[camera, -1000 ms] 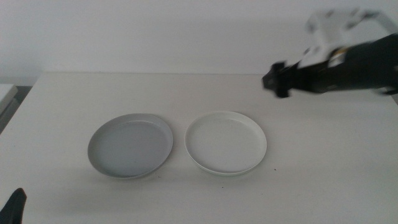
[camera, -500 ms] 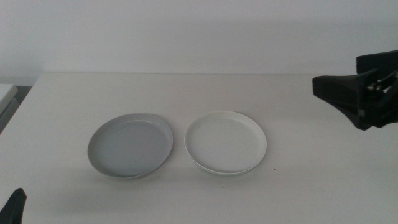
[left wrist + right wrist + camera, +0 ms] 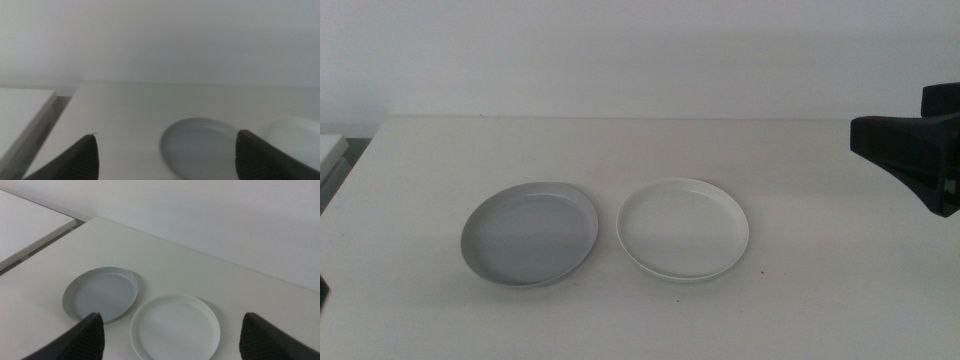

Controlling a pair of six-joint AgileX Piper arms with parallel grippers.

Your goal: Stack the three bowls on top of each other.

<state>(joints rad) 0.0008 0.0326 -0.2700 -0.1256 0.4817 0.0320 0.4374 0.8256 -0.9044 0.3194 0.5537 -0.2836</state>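
Observation:
The grey bowl (image 3: 530,235) should fit down into the white bowl when I lower it, with only a thin edge still showing, because their round rims (image 3: 684,277) match.
A light grey bowl (image 3: 530,234) and a white bowl (image 3: 683,228) lie side by side on the white table (image 3: 620,150), close together without touching. They also show in the right wrist view as grey (image 3: 100,294) and white (image 3: 175,326). No pale green bowl shows on its own. My right gripper (image 3: 905,155) hangs above the table's right side, away from both bowls, with its jaws wide apart and empty (image 3: 171,315). My left gripper (image 3: 166,134) is rising at the near left, open and empty, facing the grey bowl (image 3: 202,145).
A second white surface (image 3: 30,225) stands beyond a dark gap at the table's left edge. A plain white wall (image 3: 620,50) stands behind the table.
My right arm has pulled back to the right, away from above the white bowl. My left gripper has risen and is almost out of view in the bottom left corner. The bowls have not moved.

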